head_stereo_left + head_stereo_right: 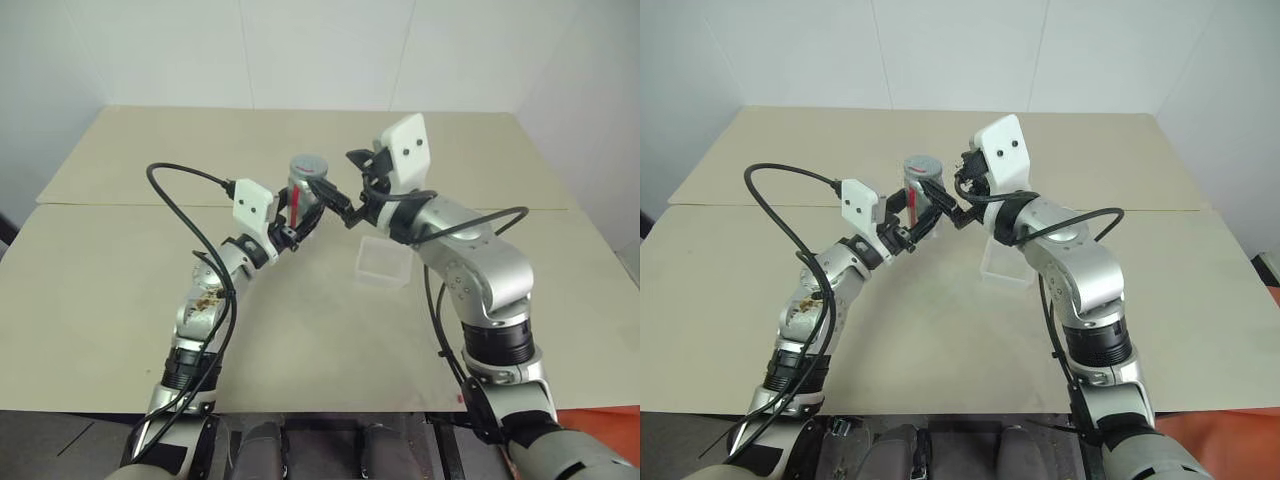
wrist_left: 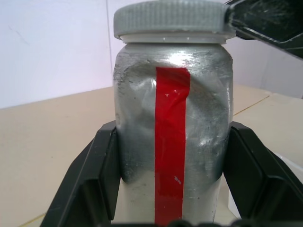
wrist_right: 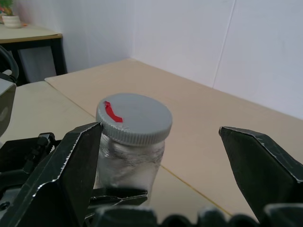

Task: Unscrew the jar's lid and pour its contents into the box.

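The lid (image 3: pixel 135 116) is a round cap with a ribbed rim (image 3: pixel 135 137), so I expect it to come off in one piece and leave the jar's opening uncovered when I unscrew it.
My left gripper (image 1: pixel 297 218) is shut on the jar (image 1: pixel 303 197), a slim silvery jar with a vertical red stripe, and holds it upright above the table. Its black fingers (image 2: pixel 102 179) press the jar's (image 2: pixel 173 127) two sides. The grey ribbed lid (image 1: pixel 310 165) sits on the jar's mouth. My right gripper (image 3: pixel 165 161) stands open around the lid (image 3: pixel 135 117), one fingertip (image 3: pixel 90 137) close by the rim and the other well apart from it. The clear box (image 1: pixel 385 262) rests on the table below my right wrist. The contents are hidden inside the jar.
A beige table (image 1: pixel 120 290) spreads out to every side, with a seam line running across it behind the arms. White walls stand at the far edge. A black cable (image 1: pixel 185 215) loops over my left forearm.
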You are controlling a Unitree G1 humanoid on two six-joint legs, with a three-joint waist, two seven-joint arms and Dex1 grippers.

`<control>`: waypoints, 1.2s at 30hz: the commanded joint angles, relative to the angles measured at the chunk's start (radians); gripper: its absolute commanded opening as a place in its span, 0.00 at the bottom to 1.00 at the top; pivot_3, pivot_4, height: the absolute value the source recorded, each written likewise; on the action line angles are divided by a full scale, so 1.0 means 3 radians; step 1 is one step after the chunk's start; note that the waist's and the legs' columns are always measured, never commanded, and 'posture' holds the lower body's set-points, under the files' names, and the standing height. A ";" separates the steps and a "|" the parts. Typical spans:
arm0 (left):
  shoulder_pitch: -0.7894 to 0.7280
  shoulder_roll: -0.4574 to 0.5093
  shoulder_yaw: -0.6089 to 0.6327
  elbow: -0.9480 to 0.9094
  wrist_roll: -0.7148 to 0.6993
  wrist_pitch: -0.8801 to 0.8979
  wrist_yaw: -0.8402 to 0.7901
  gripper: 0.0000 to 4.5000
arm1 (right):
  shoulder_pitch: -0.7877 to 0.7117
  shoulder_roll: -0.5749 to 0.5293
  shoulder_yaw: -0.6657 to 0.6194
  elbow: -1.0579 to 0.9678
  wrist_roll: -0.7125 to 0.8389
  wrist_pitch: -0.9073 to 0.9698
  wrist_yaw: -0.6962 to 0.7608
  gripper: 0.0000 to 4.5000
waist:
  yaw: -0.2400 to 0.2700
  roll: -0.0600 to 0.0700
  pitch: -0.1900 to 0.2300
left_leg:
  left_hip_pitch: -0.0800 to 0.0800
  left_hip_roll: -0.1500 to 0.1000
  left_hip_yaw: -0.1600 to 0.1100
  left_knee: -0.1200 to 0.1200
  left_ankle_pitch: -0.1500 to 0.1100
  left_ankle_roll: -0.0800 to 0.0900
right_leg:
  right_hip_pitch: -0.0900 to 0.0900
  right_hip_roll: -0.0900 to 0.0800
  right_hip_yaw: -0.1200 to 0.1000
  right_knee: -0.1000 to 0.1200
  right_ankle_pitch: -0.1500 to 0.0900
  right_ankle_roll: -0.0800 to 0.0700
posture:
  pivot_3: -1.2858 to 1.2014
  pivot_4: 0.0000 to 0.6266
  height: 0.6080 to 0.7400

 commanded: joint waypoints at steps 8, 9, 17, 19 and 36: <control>-0.0037 0.0002 0.0022 -0.0179 -0.0047 -0.0029 -0.0039 0.60 | 0.0053 -0.0078 -0.0165 -0.0232 0.0171 0.0035 0.0152 0.99 | 0.0000 0.0000 0.0000 | 0.0000 0.0000 0.0000 0.0000 0.0000 0.0000 | 0.0000 0.0000 0.0000 0.0000 0.0000 0.0000 | 0.52 0.24 1.00; -0.0036 0.0002 0.0023 -0.0173 -0.0044 -0.0033 -0.0042 0.60 | 0.0056 -0.0087 -0.0174 -0.0254 0.0226 0.0049 0.0209 0.99 | 0.0000 0.0000 0.0000 | 0.0000 0.0000 0.0000 0.0000 0.0000 0.0000 | 0.0000 0.0000 0.0000 0.0000 0.0000 0.0000 | 0.52 0.24 1.00; 0.0016 0.0009 0.0021 -0.0157 -0.0068 -0.0084 -0.0137 0.60 | -0.0084 -0.0097 -0.0083 -0.0113 0.0343 0.0002 0.0431 0.99 | 0.0000 0.0000 0.0000 | 0.0001 0.0000 -0.0003 0.0000 0.0000 0.0000 | 0.0000 0.0000 0.0001 -0.0001 0.0000 0.0000 | 0.52 0.24 1.00; 0.0044 0.0014 0.0024 -0.0179 -0.0100 -0.0101 -0.0205 0.60 | -0.0141 -0.0088 -0.0076 -0.0022 0.0337 -0.0017 0.0463 0.99 | 0.0000 0.0000 0.0000 | 0.0001 0.0000 -0.0002 0.0000 0.0000 0.0001 | 0.0000 0.0000 0.0001 -0.0001 0.0000 0.0000 | 0.52 0.24 1.00; 0.0181 0.0036 0.0006 -0.0357 -0.0180 -0.0114 -0.0355 0.60 | -0.0373 0.0055 -0.0040 0.0413 0.0274 -0.0147 0.0609 0.99 | -0.0001 0.0000 0.0000 | 0.0000 0.0000 -0.0001 0.0000 0.0000 0.0001 | 0.0000 0.0000 0.0000 0.0001 0.0000 0.0000 | 0.52 0.24 1.00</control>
